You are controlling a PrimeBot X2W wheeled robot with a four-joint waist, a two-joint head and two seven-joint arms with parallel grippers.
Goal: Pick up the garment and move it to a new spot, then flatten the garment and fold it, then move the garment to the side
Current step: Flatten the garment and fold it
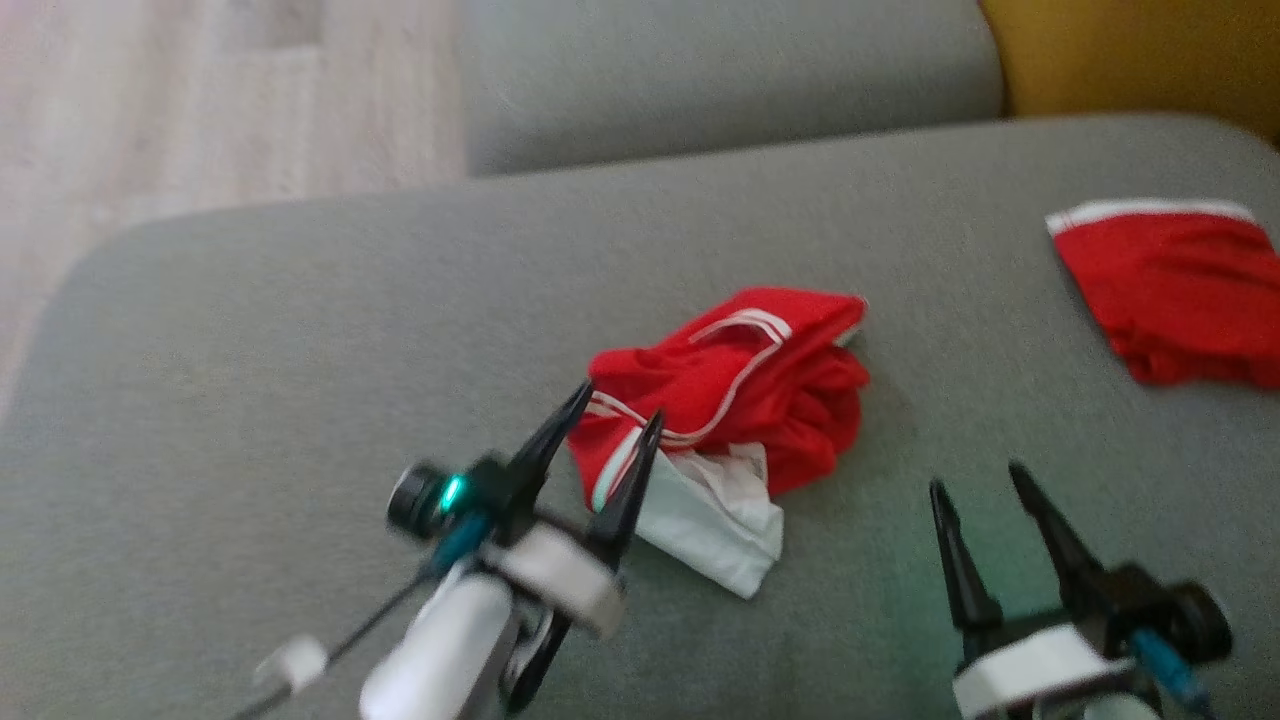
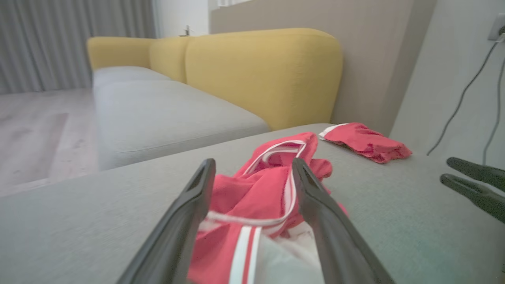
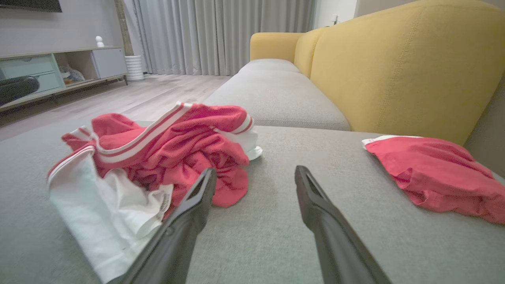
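The red garment (image 1: 746,378) will open into a short-sleeved shirt when I spread it out, because the white part meets the red at a striped seam (image 1: 615,468).
A crumpled red garment (image 1: 745,385) with white stripes and a white part lies in a heap on the grey sofa seat (image 1: 300,350). My left gripper (image 1: 620,400) stands open just above the heap's left edge, and in the left wrist view the garment (image 2: 252,197) fills the gap between the two fingers (image 2: 189,213). My right gripper (image 1: 975,475) is open to the right of the heap, over bare cushion. From the right wrist the garment (image 3: 165,150) lies ahead and left of the right gripper (image 3: 254,173).
A second red garment (image 1: 1175,290) with a white band lies folded at the seat's far right. Another grey seat cushion (image 1: 720,70) and a yellow backrest (image 2: 260,71) lie beyond. Wood floor (image 1: 200,100) is off the left edge.
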